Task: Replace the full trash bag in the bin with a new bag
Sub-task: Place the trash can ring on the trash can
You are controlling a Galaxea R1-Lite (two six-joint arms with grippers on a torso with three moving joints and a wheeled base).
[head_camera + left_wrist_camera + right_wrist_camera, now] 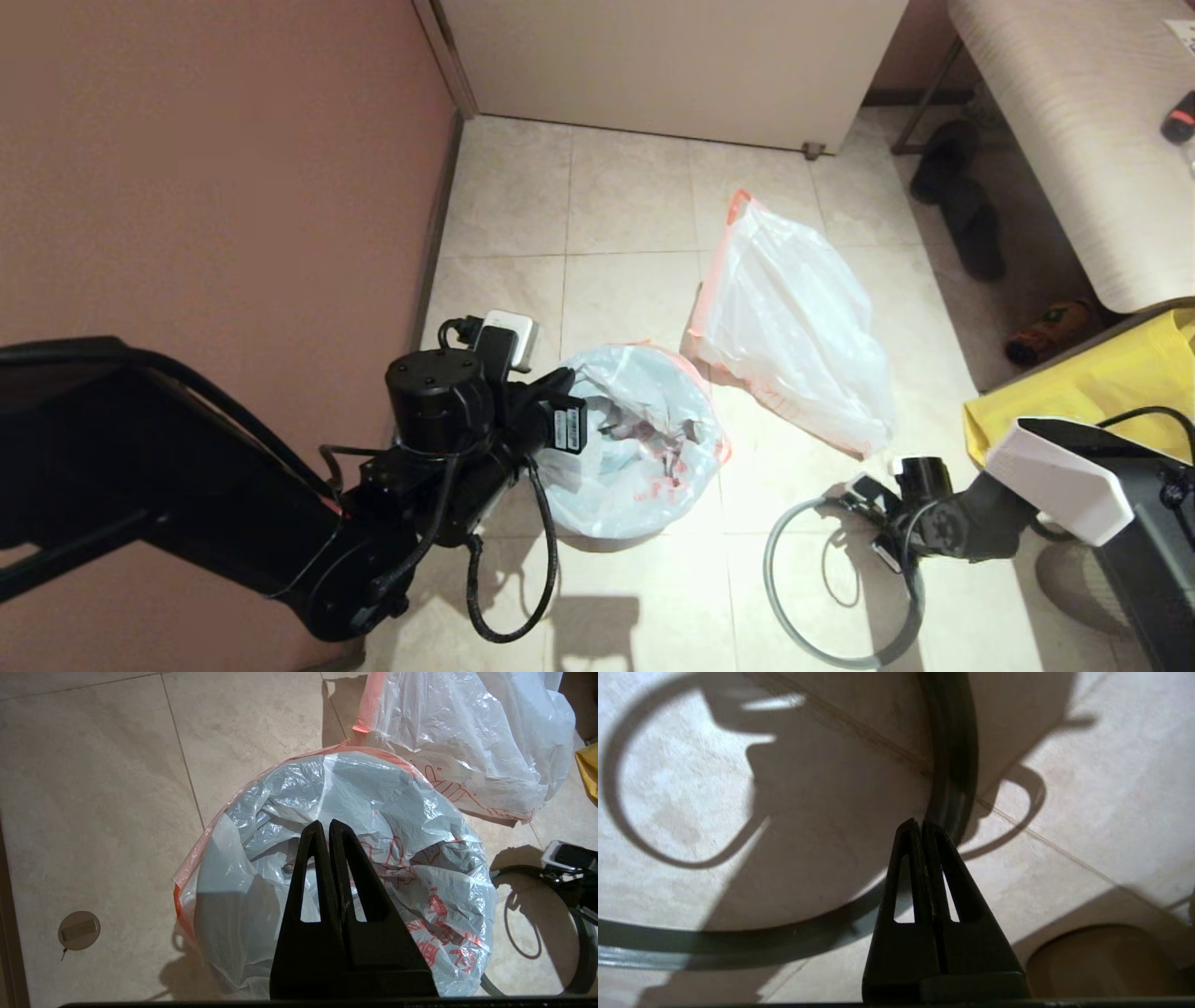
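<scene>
The right gripper's shut fingers are over the grey hoop's curve [939, 818], so the robot should open them on either side of the hoop's band [955, 773] and grip it before lifting the hoop.
The new bag [644, 448] [397, 812], thin white plastic with red print and a pink-orange hem, is draped over the bin and hides it. My left gripper [569, 383] [325, 823] hangs shut just above the bag's mouth and holds nothing. The full trash bag [794, 327] [467, 732] lies puffed up on the tiles just beyond the bin, on its right side. The bin's grey hoop [780, 597] [584, 952] [952, 742] lies flat on the floor right of the bin. My right gripper [864, 523] [921, 822] is low over the hoop's far edge, shut.
A pink wall [215, 168] runs close along the left. A white door [672, 65] stands at the back. At the right are a bench [1074, 121], black slippers [962, 205] and a yellow fabric bag [1102, 392]. A floor drain cover [78, 930] sits near the wall.
</scene>
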